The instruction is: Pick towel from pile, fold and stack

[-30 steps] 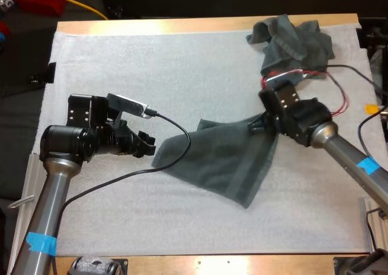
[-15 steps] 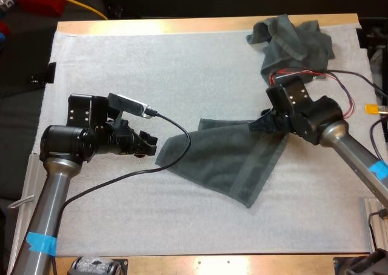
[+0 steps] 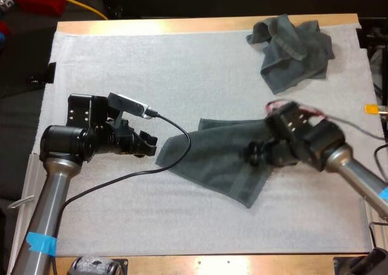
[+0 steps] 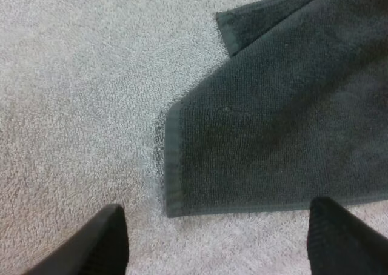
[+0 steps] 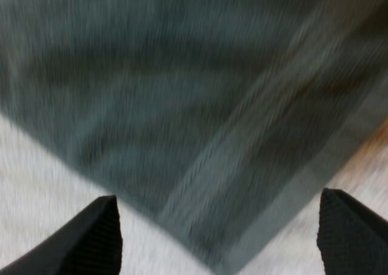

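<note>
A piece of cloth shows past the slanted far fold of the towel, so the towel will open out into an almost flat square when the robot lifts and pulls.
A dark grey-green towel lies spread and skewed on the white mat, one corner folded over at its far side. My left gripper sits just left of the towel's left corner, open, its fingertips apart over bare mat. My right gripper hovers over the towel's right part, open, its fingers wide apart above the banded hem, holding nothing. A crumpled towel lies at the far right of the mat.
A black cable curls from my left arm across the mat to the towel's left edge. The wooden table edge runs along the far side.
My right gripper has let go of the towel's right corner, opened, and moved down and left over the towel. The corner dropped flat. The left arm stayed still.
</note>
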